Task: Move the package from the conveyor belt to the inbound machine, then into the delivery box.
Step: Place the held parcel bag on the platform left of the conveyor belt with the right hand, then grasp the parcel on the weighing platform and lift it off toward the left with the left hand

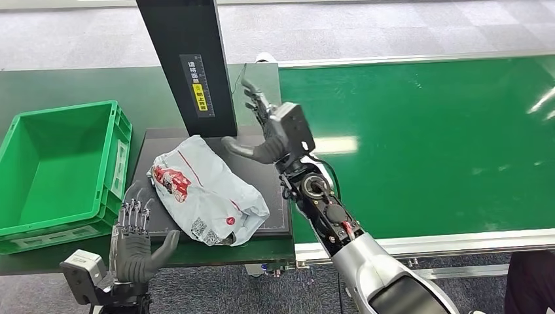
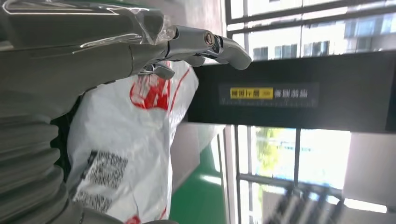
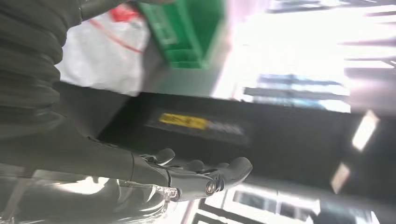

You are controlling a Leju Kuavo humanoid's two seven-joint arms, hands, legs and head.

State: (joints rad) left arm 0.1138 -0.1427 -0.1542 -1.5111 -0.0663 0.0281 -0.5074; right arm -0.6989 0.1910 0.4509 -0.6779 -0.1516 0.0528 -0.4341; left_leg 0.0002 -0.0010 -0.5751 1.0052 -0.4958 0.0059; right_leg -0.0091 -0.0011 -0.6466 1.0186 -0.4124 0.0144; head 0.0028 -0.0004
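The plastic will gather into folds and sag around the robot's grip when the robot lifts it, because the white package's near end (image 1: 230,219) shows loose creases (image 1: 246,212).
A white plastic package (image 1: 206,191) with red print and black codes lies on the black platform of the inbound machine (image 1: 271,196), below its black post (image 1: 190,62). My right hand (image 1: 265,131) hovers open just right of the package, its thumb near the package's upper edge, holding nothing. My left hand (image 1: 137,239) is open at the table's front edge, left of the package and apart from it. In the left wrist view the package (image 2: 126,149) sits close beyond the left hand (image 2: 140,46). The right wrist view shows the right hand (image 3: 154,172) with fingers spread, and the package (image 3: 105,51) behind it.
The green delivery box (image 1: 62,173) stands on the dark table left of the machine and holds nothing. The green conveyor belt (image 1: 432,144) runs to the right, bounded by a metal rail (image 1: 451,243) along its front edge.
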